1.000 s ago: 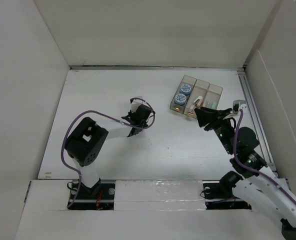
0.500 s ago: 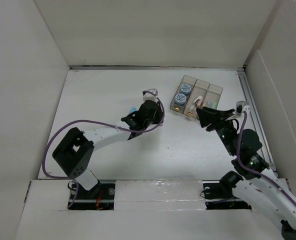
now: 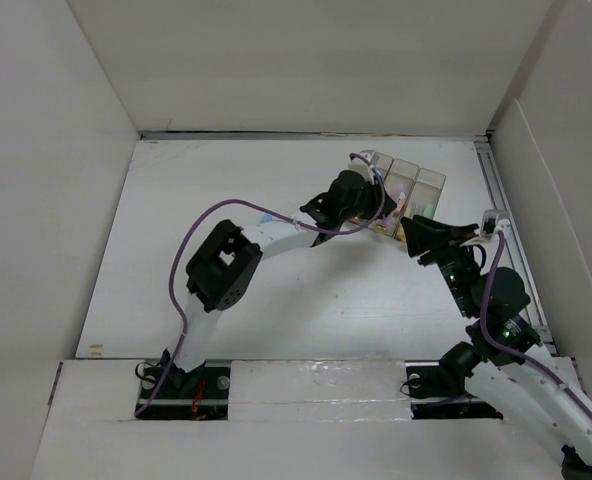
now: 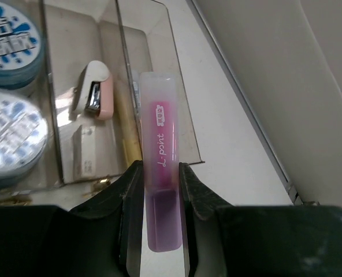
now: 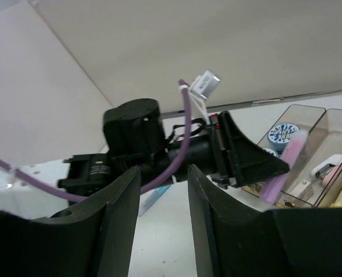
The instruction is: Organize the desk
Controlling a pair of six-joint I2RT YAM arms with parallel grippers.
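Note:
My left gripper should go next to the green highlighter's compartment [image 3: 425,200] and let go there, since the pink highlighter [image 4: 161,135] is lined up with the bin's long side.
The white desk [image 3: 176,210] holds a translucent three-compartment bin [image 3: 428,177] at the back right. My left gripper [image 3: 384,210] is shut on a pink highlighter [image 4: 159,144] and holds it over the bin's middle compartment. The highlighter also shows in the right wrist view [image 5: 283,167]. My right gripper [image 3: 418,236] is open and empty, just in front of the bin, close to the left gripper; its jaws [image 5: 164,179] frame the left wrist.
Two blue-and-white round tubs [image 4: 9,34] fill the bin's left compartment. A small pink stapler [image 4: 93,89] and a yellow pen [image 4: 126,138] lie in the middle one. A blue highlighter [image 5: 156,196] lies on the desk behind the left arm. A metal rail [image 3: 506,215] runs along the right edge.
My left arm has swung right from the desk's middle to the bin, carrying the pink highlighter. My right gripper has drifted slightly right.

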